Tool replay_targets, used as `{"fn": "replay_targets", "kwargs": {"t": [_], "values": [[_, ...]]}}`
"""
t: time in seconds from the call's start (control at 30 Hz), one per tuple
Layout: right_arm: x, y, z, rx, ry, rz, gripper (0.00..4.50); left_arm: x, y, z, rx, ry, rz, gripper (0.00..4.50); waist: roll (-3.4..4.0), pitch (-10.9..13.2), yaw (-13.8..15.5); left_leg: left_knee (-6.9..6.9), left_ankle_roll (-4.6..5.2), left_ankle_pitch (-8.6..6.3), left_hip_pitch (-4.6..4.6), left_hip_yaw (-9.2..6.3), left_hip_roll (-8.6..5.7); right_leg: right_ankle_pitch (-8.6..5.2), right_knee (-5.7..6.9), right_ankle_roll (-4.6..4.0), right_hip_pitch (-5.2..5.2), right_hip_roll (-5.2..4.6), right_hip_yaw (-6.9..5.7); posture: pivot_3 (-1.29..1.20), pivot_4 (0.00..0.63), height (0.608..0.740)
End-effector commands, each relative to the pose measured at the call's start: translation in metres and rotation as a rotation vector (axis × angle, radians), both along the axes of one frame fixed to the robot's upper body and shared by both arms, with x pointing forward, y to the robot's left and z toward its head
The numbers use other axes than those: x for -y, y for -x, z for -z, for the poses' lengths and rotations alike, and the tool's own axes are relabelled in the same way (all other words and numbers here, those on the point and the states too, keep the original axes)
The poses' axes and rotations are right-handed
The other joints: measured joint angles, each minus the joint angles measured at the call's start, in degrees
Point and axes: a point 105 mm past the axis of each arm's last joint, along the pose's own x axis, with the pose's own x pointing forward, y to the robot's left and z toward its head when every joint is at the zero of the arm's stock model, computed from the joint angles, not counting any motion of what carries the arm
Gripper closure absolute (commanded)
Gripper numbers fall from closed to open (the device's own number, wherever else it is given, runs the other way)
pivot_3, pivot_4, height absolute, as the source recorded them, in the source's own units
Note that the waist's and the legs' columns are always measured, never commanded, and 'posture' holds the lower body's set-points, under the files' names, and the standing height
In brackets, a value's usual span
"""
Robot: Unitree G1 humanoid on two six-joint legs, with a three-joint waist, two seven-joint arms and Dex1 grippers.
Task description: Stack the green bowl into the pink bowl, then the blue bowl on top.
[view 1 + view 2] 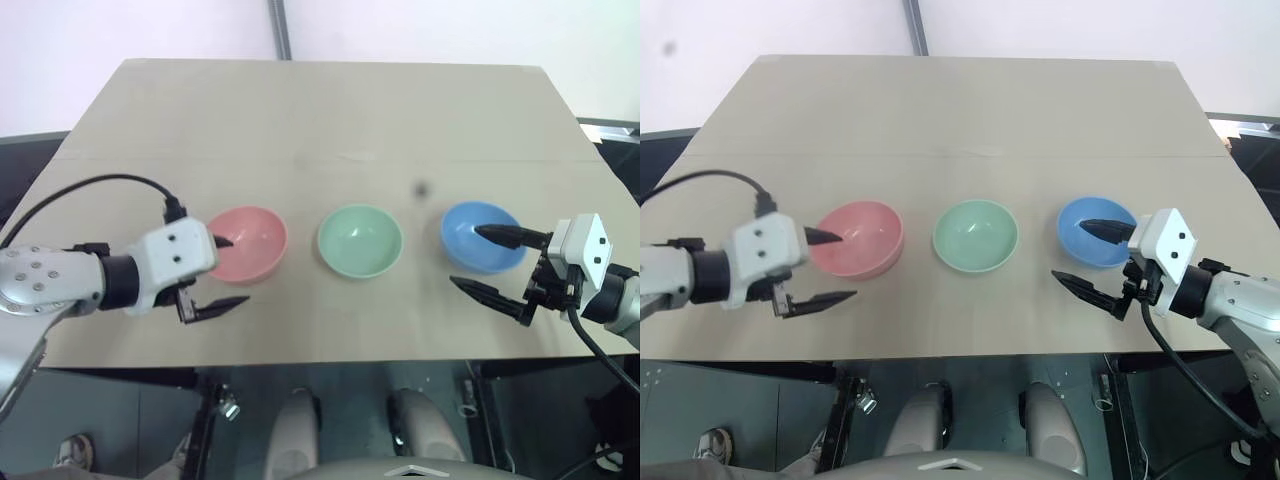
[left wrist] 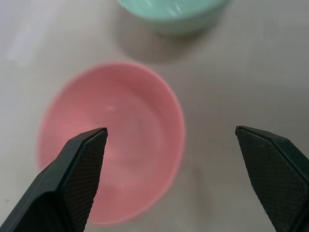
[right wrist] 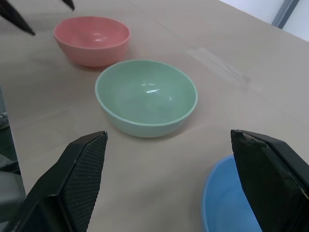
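I expect the green rim to stay above the pink rim (image 1: 249, 243) when I lower the green bowl (image 1: 360, 241) into the pink bowl, because the openings of both bowls look equally wide.
Three bowls stand in a row on the tan table (image 1: 300, 110): the pink bowl (image 1: 248, 243) at the left, the green bowl (image 1: 360, 240) in the middle, the blue bowl (image 1: 482, 237) at the right. All are upright, empty and apart from each other. My left gripper (image 1: 238, 270) is open at the pink bowl's near left side, one fingertip over its rim, the other in front of it. My right gripper (image 1: 465, 257) is open at the blue bowl's near side, its upper fingertip over the bowl. The right wrist view looks across the green bowl (image 3: 145, 96) to the pink bowl (image 3: 91, 38).
The table's front edge (image 1: 300, 362) runs nearer to me than both grippers. A small dark spot (image 1: 420, 189) on the left eye's lens shows behind the green and blue bowls. A grey pole (image 1: 281, 30) rises beyond the far edge. The far half of the table is bare.
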Motion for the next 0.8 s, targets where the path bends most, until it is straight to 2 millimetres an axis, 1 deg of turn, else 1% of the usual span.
{"fn": "replay_targets", "kwargs": {"t": [0.03, 0.1, 0.2, 0.27, 0.3, 0.33, 0.37, 0.43, 0.47, 0.53, 0.67, 0.8], "values": [[0.000, 0.002, -0.005, 0.044, -0.002, -0.005, 0.07, 0.001, 0.002, 0.005, 0.018, -0.099, 0.022, 0.00, 0.00, 0.00, 0.08, 0.00, 0.00, 0.00, 0.00, 0.00, 0.00, 0.00, 0.00, 0.00, 0.00, 0.00, 0.00, 0.00, 0.150, 0.740], [0.000, 0.002, -0.004, 0.045, -0.004, -0.002, 0.07, -0.001, -0.003, 0.012, 0.036, -0.142, 0.005, 0.00, 0.00, 0.00, 0.18, 0.04, 0.00, 0.00, 0.01, 0.01, 0.00, 0.00, 0.00, 0.00, 0.03, -0.01, 0.00, 0.00, 0.150, 0.740], [0.001, 0.002, -0.004, 0.051, -0.007, 0.006, 0.07, 0.001, -0.013, 0.022, 0.071, -0.155, -0.012, 0.00, -0.01, 0.00, 0.44, 0.09, 0.00, 0.00, 0.00, -0.01, -0.01, 0.00, 0.00, 0.01, 0.05, -0.01, 0.00, 0.00, 0.150, 0.740], [0.001, 0.002, -0.004, 0.054, -0.006, 0.011, 0.00, 0.001, -0.020, 0.029, 0.084, -0.175, -0.009, 0.78, -0.01, -0.01, 0.39, 0.13, 0.00, 0.00, 0.00, -0.01, -0.01, 0.01, 0.03, 0.01, 0.05, 0.00, 0.00, 0.00, 0.150, 0.740], [0.001, 0.003, -0.004, 0.056, -0.004, 0.013, 0.00, 0.001, -0.023, 0.031, 0.088, -0.188, -0.004, 0.78, -0.01, 0.00, 0.36, 0.14, 0.00, 0.00, 0.00, -0.01, -0.01, 0.01, 0.04, 0.01, 0.05, 0.00, 0.00, 0.00, 0.150, 0.740], [0.001, 0.002, -0.004, 0.058, -0.003, 0.014, 0.00, 0.001, -0.025, 0.032, 0.091, -0.196, -0.001, 1.34, 0.01, -0.01, 0.36, 0.14, 0.00, 0.00, -0.02, -0.01, -0.01, 0.01, 0.04, 0.01, 0.04, 0.00, 0.00, 0.00, 0.150, 0.740], [0.002, 0.003, -0.004, 0.060, 0.000, 0.016, 0.00, 0.002, -0.029, 0.032, 0.100, -0.201, 0.006, 1.67, 0.00, -0.01, 0.37, 0.14, 0.00, 0.00, 0.00, -0.01, -0.01, 0.01, 0.04, 0.01, 0.04, 0.00, 0.00, 0.00, 0.150, 0.740], [0.004, 0.003, -0.004, 0.062, 0.001, 0.025, 0.00, 0.008, -0.034, 0.032, 0.113, -0.208, 0.049, 2.64, 0.00, -0.01, 0.38, 0.14, 0.00, 0.00, -0.01, -0.01, -0.01, 0.01, 0.06, 0.01, 0.04, 0.01, 0.00, 0.00, 0.150, 0.740], [0.004, 0.003, -0.004, 0.063, 0.003, 0.027, 0.00, 0.010, -0.036, 0.031, 0.116, -0.208, 0.060, 3.33, 0.00, -0.01, 0.38, 0.14, 0.00, 0.00, -0.02, -0.01, -0.01, 0.01, 0.06, 0.01, 0.04, 0.01, 0.00, 0.00, 0.150, 0.740], [0.005, 0.004, -0.004, 0.062, 0.004, 0.032, 0.00, 0.014, -0.035, 0.029, 0.124, -0.203, 0.101, 4.17, 0.00, -0.01, 0.36, 0.15, 0.00, 0.00, -0.03, -0.01, -0.01, 0.01, 0.06, 0.01, 0.04, 0.00, 0.00, 0.00, 0.150, 0.740], [0.006, 0.005, -0.002, 0.061, 0.004, 0.038, 0.00, 0.023, -0.027, 0.023, 0.115, -0.174, 0.197, 4.17, 0.00, -0.01, 0.35, 0.14, 0.00, 0.00, -0.03, -0.01, -0.01, 0.01, 0.06, 0.00, 0.04, 0.00, 0.00, 0.00, 0.150, 0.740], [0.005, 0.004, -0.001, 0.061, 0.001, 0.040, 0.00, 0.041, 0.002, 0.012, 0.055, -0.120, 0.401, 4.17, 0.00, -0.01, 0.33, 0.17, 0.01, 0.00, -0.03, 0.00, -0.01, 0.01, 0.12, 0.00, 0.04, 0.00, 0.00, 0.00, 0.150, 0.740]]}}
